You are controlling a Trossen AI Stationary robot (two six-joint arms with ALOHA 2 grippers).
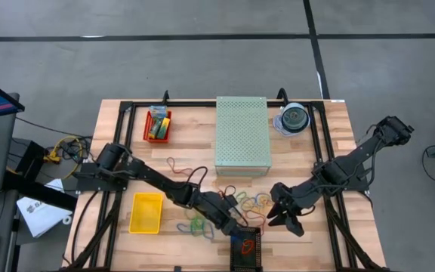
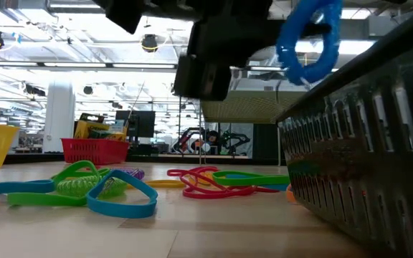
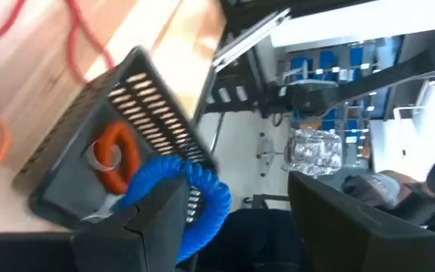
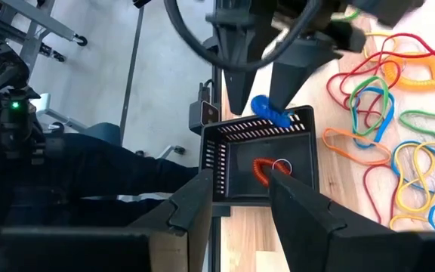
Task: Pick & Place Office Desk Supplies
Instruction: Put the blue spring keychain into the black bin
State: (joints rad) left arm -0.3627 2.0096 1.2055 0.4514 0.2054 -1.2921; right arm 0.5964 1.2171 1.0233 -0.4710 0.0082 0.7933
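Observation:
Next, I bring my right gripper over and pull the loop off, because the blue coiled loop [image 2: 288, 49] is clinging around one finger of my open left gripper.
My left gripper [image 1: 242, 229] stands open over the rim of a black slotted basket [image 1: 248, 249] at the table's near edge. A blue coiled loop [image 3: 202, 193] clings to one of its fingers and shows high up in the low view [image 2: 308, 39]. An orange coil [image 4: 263, 170] lies on the basket's floor. Many coloured rubber bands [image 1: 251, 202] lie flat on the wood between the arms. Crayon boxes [image 1: 157, 123] sit in a red tray at the far left. My right gripper [image 1: 285, 215] hovers open and empty to the right of the basket. My left gripper touches the blue coiled loop with one finger only [image 3: 161, 215]. The loop curls around that finger's free end [image 4: 272, 112]. The other finger [image 3: 338, 211] stands well apart from it. The loop hangs clear of the table at the basket's rim [image 4: 259, 125].
A pale green perforated box [image 1: 242, 134] stands at the far middle, with a clear disc case [image 1: 293, 119] to its right. A yellow tray [image 1: 146, 211] sits near the left arm. Black frame rails run along the table's sides.

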